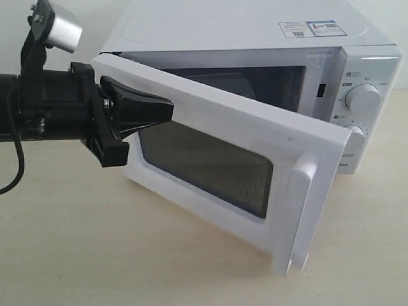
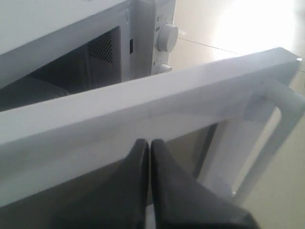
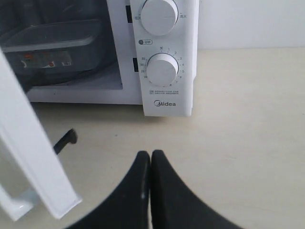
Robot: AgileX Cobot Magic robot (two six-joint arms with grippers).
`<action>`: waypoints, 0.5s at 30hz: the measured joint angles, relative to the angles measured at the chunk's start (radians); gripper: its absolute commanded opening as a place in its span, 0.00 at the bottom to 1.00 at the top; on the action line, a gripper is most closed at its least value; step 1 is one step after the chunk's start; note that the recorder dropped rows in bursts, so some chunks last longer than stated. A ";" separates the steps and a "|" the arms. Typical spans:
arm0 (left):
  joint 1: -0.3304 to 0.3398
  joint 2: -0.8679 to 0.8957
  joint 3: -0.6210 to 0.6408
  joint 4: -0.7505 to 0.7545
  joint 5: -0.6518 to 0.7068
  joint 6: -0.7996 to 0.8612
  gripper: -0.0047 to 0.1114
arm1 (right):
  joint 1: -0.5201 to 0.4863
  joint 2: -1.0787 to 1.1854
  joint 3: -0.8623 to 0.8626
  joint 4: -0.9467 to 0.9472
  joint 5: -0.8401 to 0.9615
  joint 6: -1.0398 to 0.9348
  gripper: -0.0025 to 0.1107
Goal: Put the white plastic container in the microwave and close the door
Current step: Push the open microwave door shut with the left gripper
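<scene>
Next, my right gripper backs clear and pushes the door's outer side (image 1: 280,167) next to the door's handle, because the gripper is facing the dial panel past the half-open door's free edge (image 1: 327,192).
The white microwave (image 1: 255,32) stands at the back with its door (image 1: 210,121) swung about halfway. My left gripper (image 1: 167,108) is shut, its fingertips pressed against the door's outer face above the dark window (image 1: 204,162); the left wrist view shows the same gripper (image 2: 148,143) against the door (image 2: 143,105). The white plastic container (image 3: 52,45) sits inside the cavity, its red-marked label facing out. Low over the table in front of the dial panel (image 3: 162,69), my right gripper (image 3: 150,155) is shut on nothing. The door's bar handle (image 1: 299,210) points toward the front.
Bare beige tabletop (image 1: 76,255) spreads in front and to the left of the microwave. The door edge (image 3: 33,157) stands close beside my right gripper. A pale wall rises behind.
</scene>
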 measured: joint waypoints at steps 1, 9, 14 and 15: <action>0.000 0.001 0.000 -0.002 0.000 0.004 0.07 | 0.000 0.000 0.000 0.000 0.000 0.000 0.02; 0.000 0.001 0.000 -0.006 0.042 0.009 0.07 | 0.000 0.000 0.000 0.000 0.000 0.000 0.02; -0.003 -0.017 0.000 -0.006 0.115 -0.014 0.07 | 0.000 0.000 0.000 0.000 0.000 0.000 0.02; -0.003 -0.024 0.000 -0.006 0.121 -0.024 0.07 | 0.000 0.000 0.000 0.000 0.000 0.000 0.02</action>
